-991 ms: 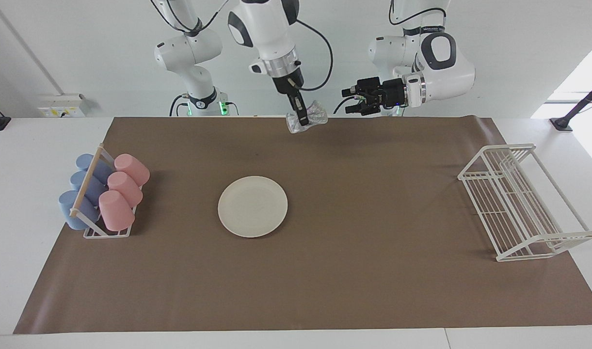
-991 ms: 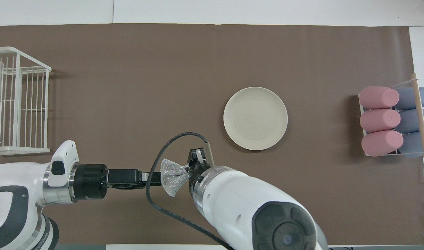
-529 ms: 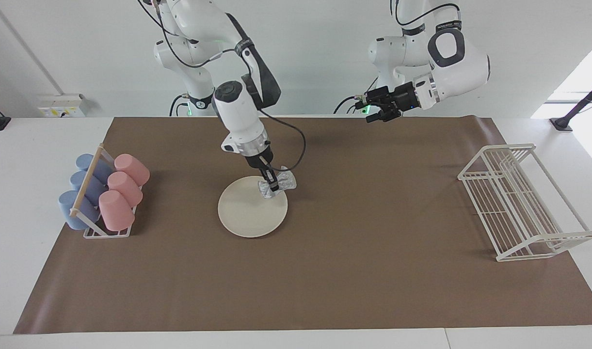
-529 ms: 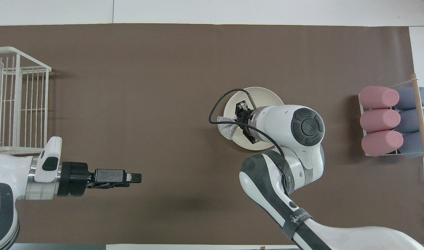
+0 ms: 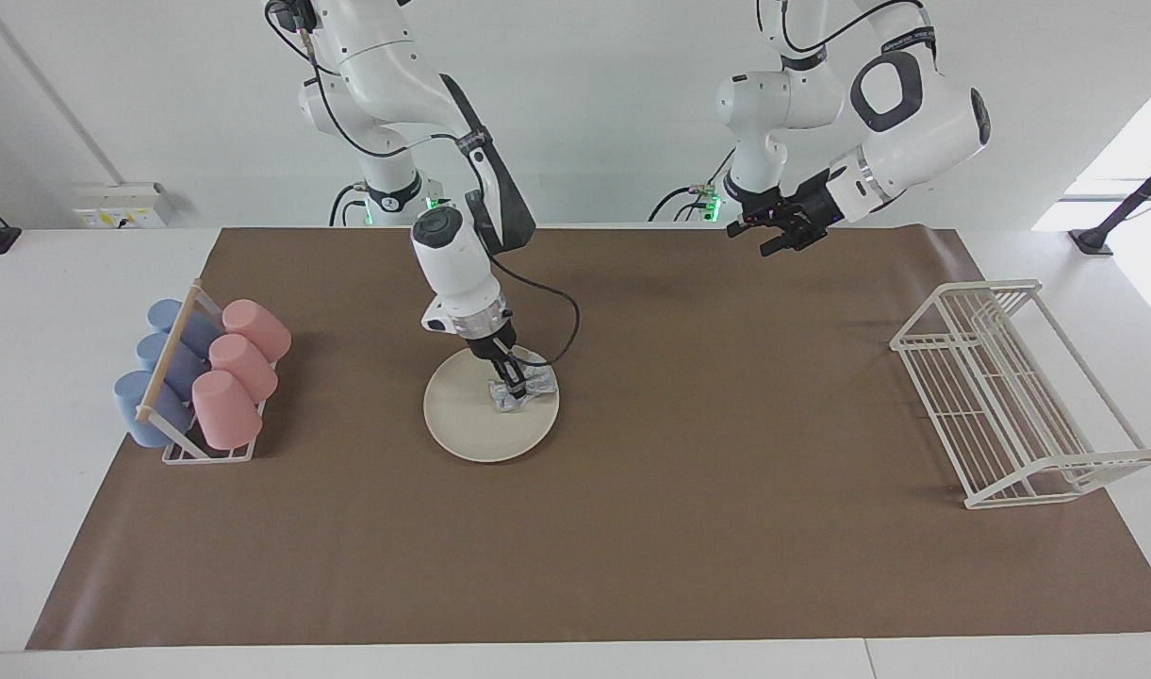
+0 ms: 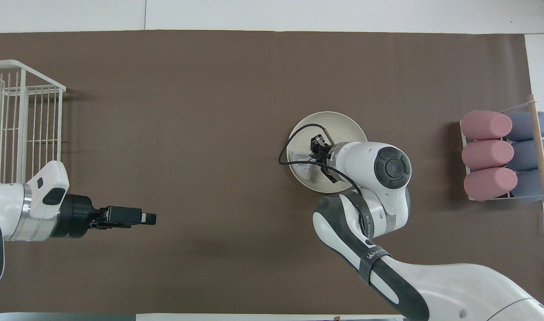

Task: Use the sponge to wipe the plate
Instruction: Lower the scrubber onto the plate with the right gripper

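My right gripper already has the sponge at the plate's rim (image 5: pixel 554 381) facing the white wire rack, so it should wipe the sponge back across the plate's middle (image 5: pixel 488 407).
The cream-white plate (image 5: pixel 471 424) (image 6: pixel 338 122) lies flat on the brown mat near the middle of the table. The silvery mesh sponge (image 5: pixel 518 389) (image 6: pixel 304 163) rests on the plate, at the part toward the left arm's end. My right gripper (image 5: pixel 516 385) (image 6: pixel 315 159) points down and is shut on the sponge, pressing it onto the plate. My left gripper (image 5: pixel 771 240) (image 6: pixel 149 219) hangs in the air over the mat's edge by the robots, open and holding nothing.
A rack of pink cups (image 5: pixel 226 372) (image 6: pixel 488 155) and blue cups (image 5: pixel 160 363) (image 6: pixel 532 151) lies at the right arm's end. A white wire rack (image 5: pixel 1009 396) (image 6: pixel 18 129) stands at the left arm's end. A brown mat (image 5: pixel 679 528) covers the table.
The right gripper carried the sponge from in front of the left gripper down onto the plate. The left arm pulled back toward its own end.
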Robot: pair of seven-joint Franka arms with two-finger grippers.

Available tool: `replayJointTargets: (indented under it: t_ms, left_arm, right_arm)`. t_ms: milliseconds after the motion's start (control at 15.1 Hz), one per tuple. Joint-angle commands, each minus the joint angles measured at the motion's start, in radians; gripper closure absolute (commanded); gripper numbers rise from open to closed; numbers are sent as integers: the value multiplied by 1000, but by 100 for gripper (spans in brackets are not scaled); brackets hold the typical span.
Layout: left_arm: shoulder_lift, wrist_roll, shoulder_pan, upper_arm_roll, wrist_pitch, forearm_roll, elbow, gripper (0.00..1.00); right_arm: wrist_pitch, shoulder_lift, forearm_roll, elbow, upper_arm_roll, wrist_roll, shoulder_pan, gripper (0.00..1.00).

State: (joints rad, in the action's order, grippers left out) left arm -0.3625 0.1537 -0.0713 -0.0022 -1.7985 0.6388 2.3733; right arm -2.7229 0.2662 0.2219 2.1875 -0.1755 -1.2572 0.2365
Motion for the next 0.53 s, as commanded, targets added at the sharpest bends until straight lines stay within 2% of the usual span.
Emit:
replayJointTargets:
  t_ms: [0,264,463]
  left_arm:
    - [11,-33,-8,-7,-44,-118,-16,0]
    - [30,-91,-15,-15,-65,-292,-36,0]
    - [33,-95,-13,-15,-71,-300,-42,0]
  right_arm:
    - [-25,42,4,20,-10,183,-112,100]
    - [-29,42,7,34,-12,226,-135,100]
    - [-35,41,14,35,-12,145,-94,100]
